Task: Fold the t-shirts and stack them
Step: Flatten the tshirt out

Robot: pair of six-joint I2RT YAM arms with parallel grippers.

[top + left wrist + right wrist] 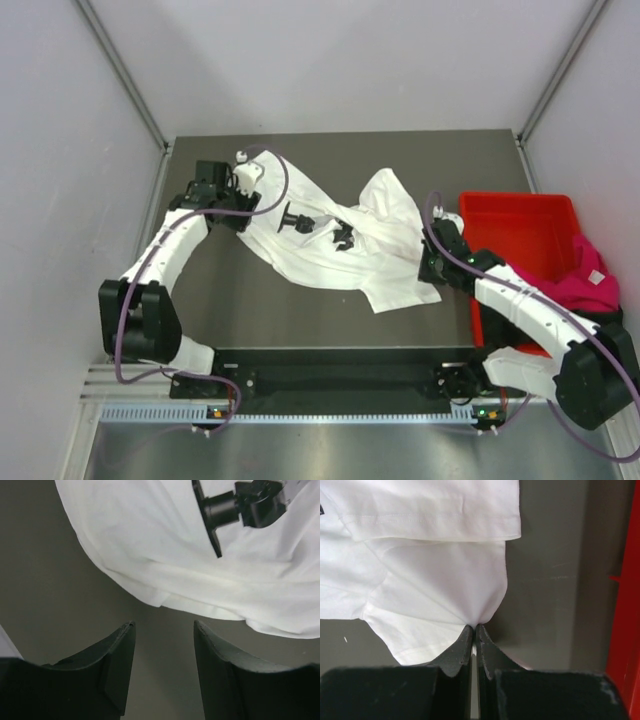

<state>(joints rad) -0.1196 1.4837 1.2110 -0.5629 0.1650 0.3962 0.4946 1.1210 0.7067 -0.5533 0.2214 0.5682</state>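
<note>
The white t-shirt (325,266) will flatten out and show more of the black print (335,220) when the robot pulls the t-shirt's edge, because folds cut across that print.
A white t-shirt (345,250) with a small black print (296,218) lies crumpled and partly spread on the dark table. My left gripper (243,218) is open and empty just off the shirt's left edge, low over bare table. In the left wrist view (164,624) the shirt's edge (165,570) lies just ahead of the fingertips. My right gripper (431,268) is shut on the shirt's right edge; in the right wrist view (474,626) the cloth (445,585) puckers into the closed tips. A magenta-pink t-shirt (592,280) hangs over the bin's right side. I cannot make out a black t-shirt.
A red plastic bin (515,225) stands at the right of the table, close beside my right arm; its wall shows in the right wrist view (626,605). Grey walls enclose the table on the left, back and right.
</note>
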